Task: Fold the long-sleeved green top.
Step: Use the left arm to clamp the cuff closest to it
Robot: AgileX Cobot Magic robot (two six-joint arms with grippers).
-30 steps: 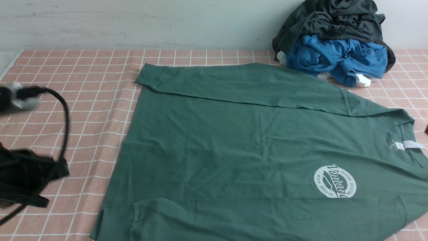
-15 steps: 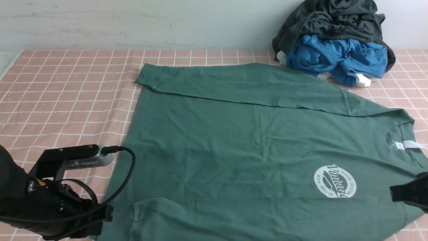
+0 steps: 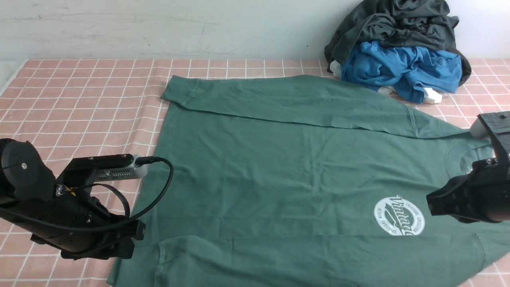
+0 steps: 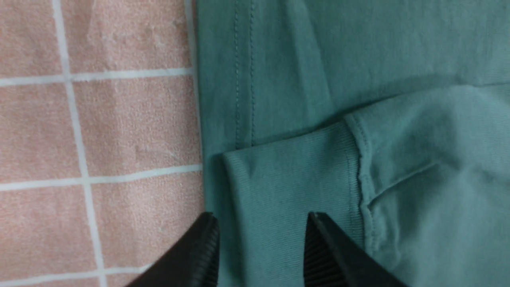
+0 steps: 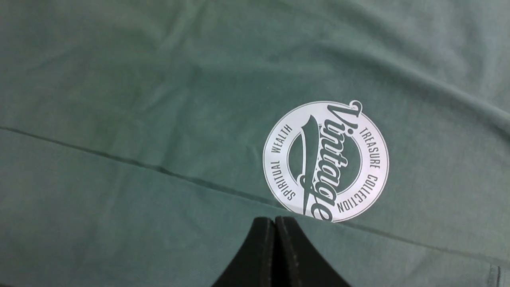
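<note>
The near sleeve (image 3: 287, 260) will come up alone when I lift, and the body will stay flat, because the ribbed cuff lies loose over the stitched hem (image 4: 244, 107).
The green long-sleeved top (image 3: 279, 171) lies flat on the table with its neck to the right and both sleeves folded across the body. Its round white logo (image 3: 399, 215) faces up. My left gripper (image 4: 261, 217) is open at the top's near left corner. Its jaws stand on either side of the ribbed cuff (image 4: 287, 171) of the near sleeve, with nothing held. In the front view the left gripper (image 3: 129, 239) is mostly hidden under its arm. My right gripper (image 5: 275, 218) is shut and empty, hovering just beside the logo (image 5: 326, 160); its arm (image 3: 470, 199) covers the collar.
A pile of clothes sits at the back right against the wall, a dark charcoal garment (image 3: 398, 24) on top of a bright blue one (image 3: 402, 67). A pink checked tablecloth (image 3: 79, 99) covers the table, bare to the left of the top.
My left arm has swung in from the left edge to the top's near left corner and its jaws have opened. My right arm has come in from the right, over the collar.
</note>
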